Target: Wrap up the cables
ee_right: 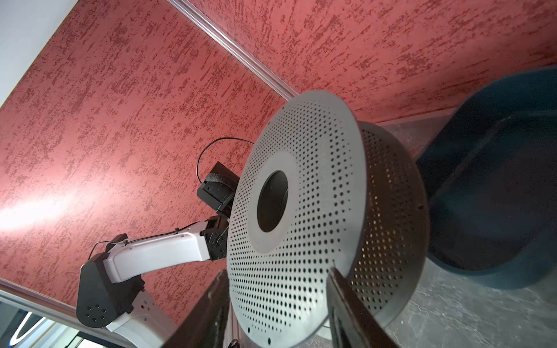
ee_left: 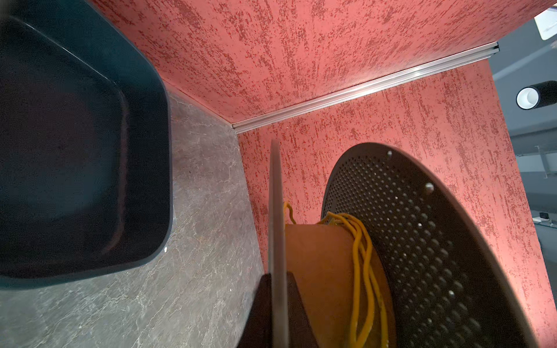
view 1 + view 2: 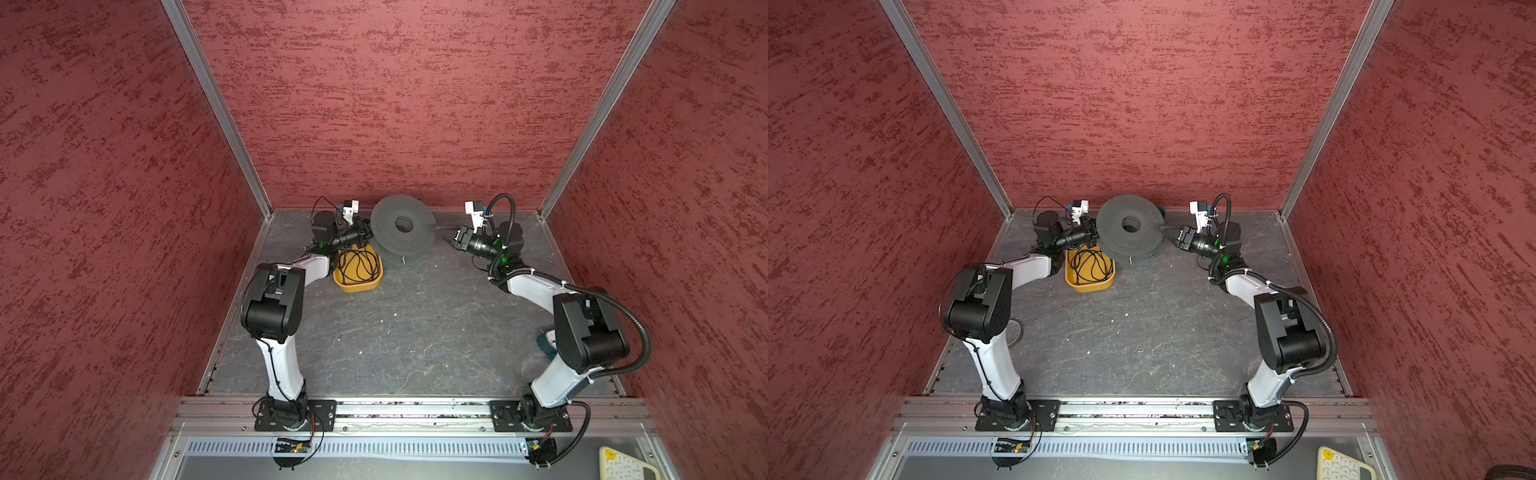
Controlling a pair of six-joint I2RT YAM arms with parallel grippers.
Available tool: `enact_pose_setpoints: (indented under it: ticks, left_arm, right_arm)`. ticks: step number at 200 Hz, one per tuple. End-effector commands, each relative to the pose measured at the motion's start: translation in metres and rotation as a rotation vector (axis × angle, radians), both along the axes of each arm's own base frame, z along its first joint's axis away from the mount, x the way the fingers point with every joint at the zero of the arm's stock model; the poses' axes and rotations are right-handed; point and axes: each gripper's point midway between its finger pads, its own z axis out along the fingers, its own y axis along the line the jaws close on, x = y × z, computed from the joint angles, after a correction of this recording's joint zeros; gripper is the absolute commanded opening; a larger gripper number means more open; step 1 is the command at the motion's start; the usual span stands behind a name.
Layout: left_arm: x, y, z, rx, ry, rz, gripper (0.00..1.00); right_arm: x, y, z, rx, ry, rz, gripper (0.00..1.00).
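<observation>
The spool is in my left gripper over the dark blue tub, so my right gripper should grab the spool's opposite rim (image 3: 432, 227) and move the spool to open floor.
A spool (image 3: 386, 226) with two grey perforated flanges is held tilted in the air over the back of the floor, seen in both top views (image 3: 1113, 235). The cables are a thin yellow wire (image 2: 358, 256), wound loosely in a few turns on the brown core (image 2: 319, 271); a short end (image 3: 403, 260) hangs below the spool. My left gripper (image 2: 278, 277) is shut on the thin rim of one flange (image 2: 275, 211), at the spool's left side (image 3: 368, 235). At the right side, my right gripper (image 1: 277, 271) is open, its fingers (image 1: 346, 301) just short of the near flange (image 1: 316, 180).
A yellow tray (image 3: 345, 284) holding tangled black wires sits just in front of the left gripper. Behind the spool a dark blue tub (image 2: 144, 90) stands flat by the back wall (image 1: 497, 180). Red walls close in the back and both sides.
</observation>
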Motion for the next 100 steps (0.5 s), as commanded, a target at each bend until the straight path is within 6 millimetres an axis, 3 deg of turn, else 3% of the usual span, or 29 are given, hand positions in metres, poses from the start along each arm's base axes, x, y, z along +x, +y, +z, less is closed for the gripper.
enact_pose_setpoints:
  ticks: [1,52,78,100]
  left_arm:
    - [0.0,-0.006,0.027,-0.019,-0.116,-0.033,0.0]
    - [-0.001,-0.001,0.026,-0.022,-0.121,-0.029,0.0]
    - [0.0,0.003,0.021,-0.013,-0.106,-0.016,0.0]
    - [-0.001,0.001,0.02,-0.012,-0.106,-0.019,0.0]
  right_arm:
    - [-0.003,0.006,0.008,0.024,-0.031,0.03,0.51]
    - [-0.001,0.001,0.013,-0.034,-0.053,-0.029,0.5]
    - [0.016,-0.016,-0.008,-0.16,0.019,-0.195,0.55]
    - [0.017,-0.017,-0.014,-0.176,0.036,-0.198,0.56]
